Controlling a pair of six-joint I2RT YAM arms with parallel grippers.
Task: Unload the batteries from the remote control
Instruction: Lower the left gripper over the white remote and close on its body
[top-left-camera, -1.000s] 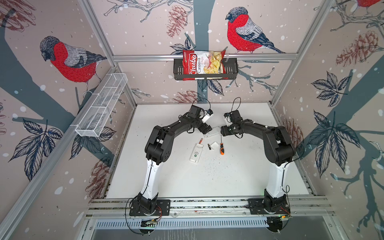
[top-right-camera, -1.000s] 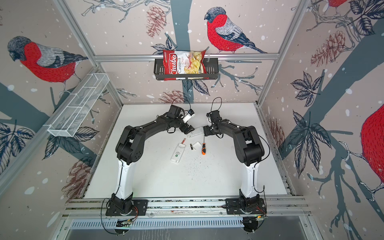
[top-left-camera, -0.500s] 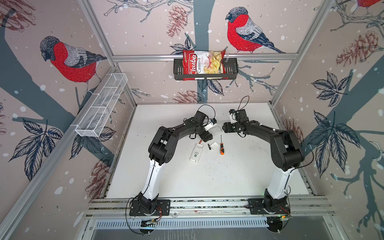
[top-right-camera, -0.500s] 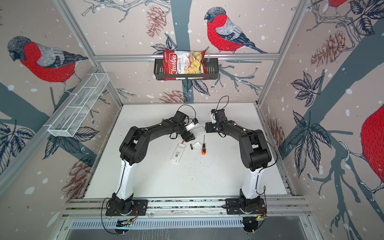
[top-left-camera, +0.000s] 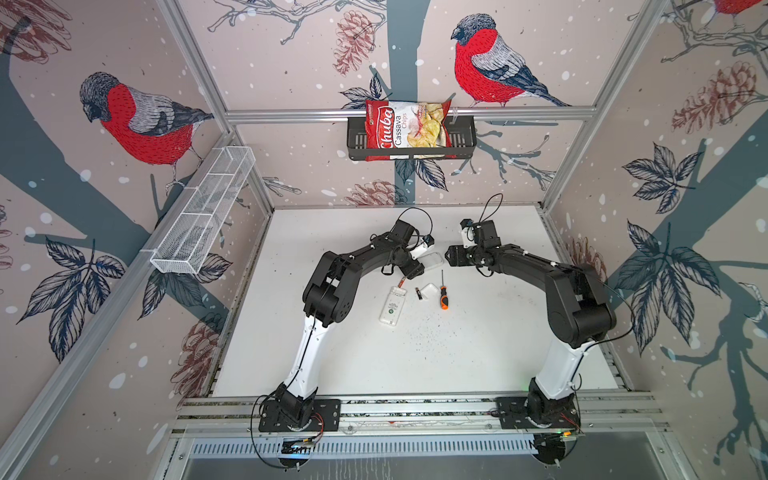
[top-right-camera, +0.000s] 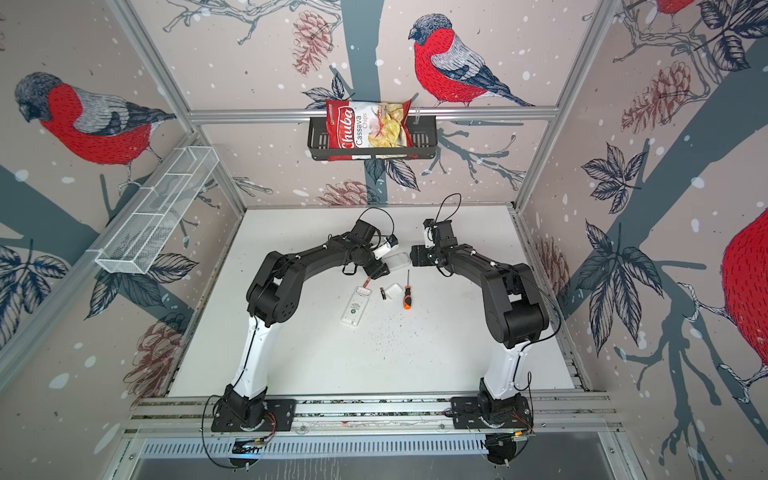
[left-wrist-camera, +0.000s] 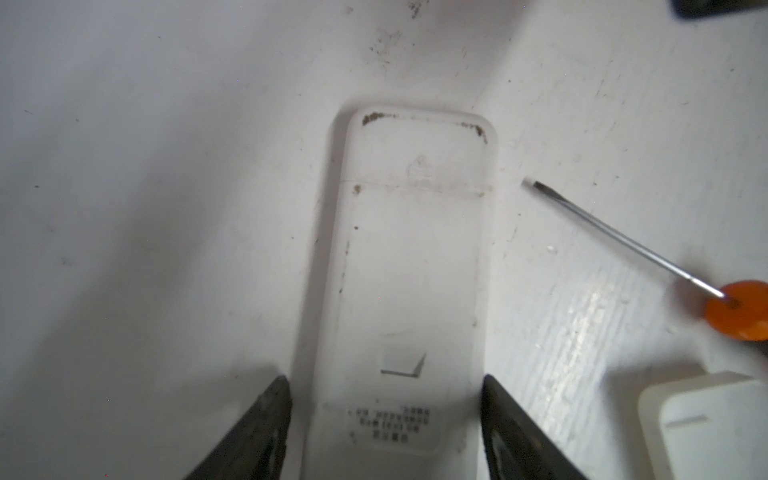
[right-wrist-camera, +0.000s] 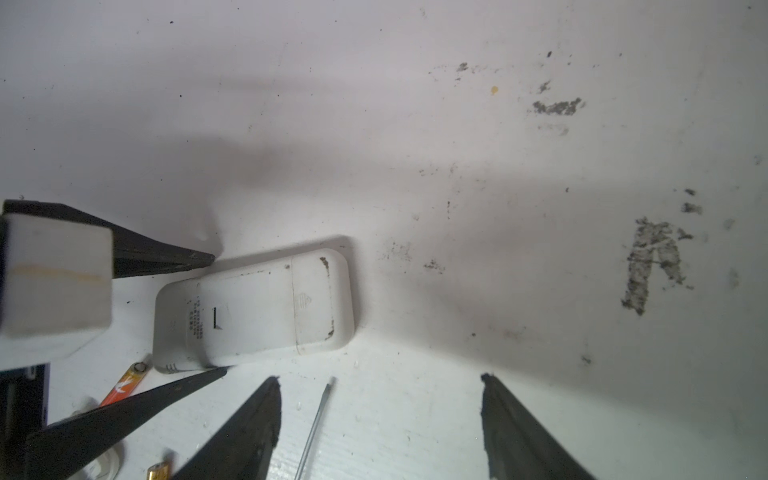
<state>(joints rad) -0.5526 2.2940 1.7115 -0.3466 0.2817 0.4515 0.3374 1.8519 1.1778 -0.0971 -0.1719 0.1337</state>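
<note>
Next, I will close my left gripper on the remote control at the end (left-wrist-camera: 393, 424) opposite its battery cover and then lift it, so that my right gripper can grip the cover's sides (left-wrist-camera: 420, 150).
A white remote control (left-wrist-camera: 411, 270) lies back side up, battery cover closed, on the table in both top views (top-left-camera: 433, 261) (top-right-camera: 398, 260). My left gripper (left-wrist-camera: 384, 384) (top-left-camera: 422, 268) is closing on its sides, one fingertip (right-wrist-camera: 199, 259) beside each long edge. Right gripper (right-wrist-camera: 380, 378) (top-left-camera: 451, 255) hovers open and empty just right of it. Two loose batteries lie nearer the front: an orange one (top-left-camera: 401, 282) (right-wrist-camera: 126, 382) and a dark one (top-left-camera: 419, 294) (top-right-camera: 384, 294).
A long white object with a small green mark (top-left-camera: 390, 305) lies in front of the left gripper. A loose white cover (top-left-camera: 430, 289) and an orange-and-black-handled screwdriver (top-left-camera: 444, 293) (left-wrist-camera: 623, 245) lie beside the batteries. A chips bag (top-left-camera: 405, 126) sits in the back-wall basket.
My left gripper came down from a raised pose onto the remote and its jaws narrowed round it. The right arm rose a little, staying open.
</note>
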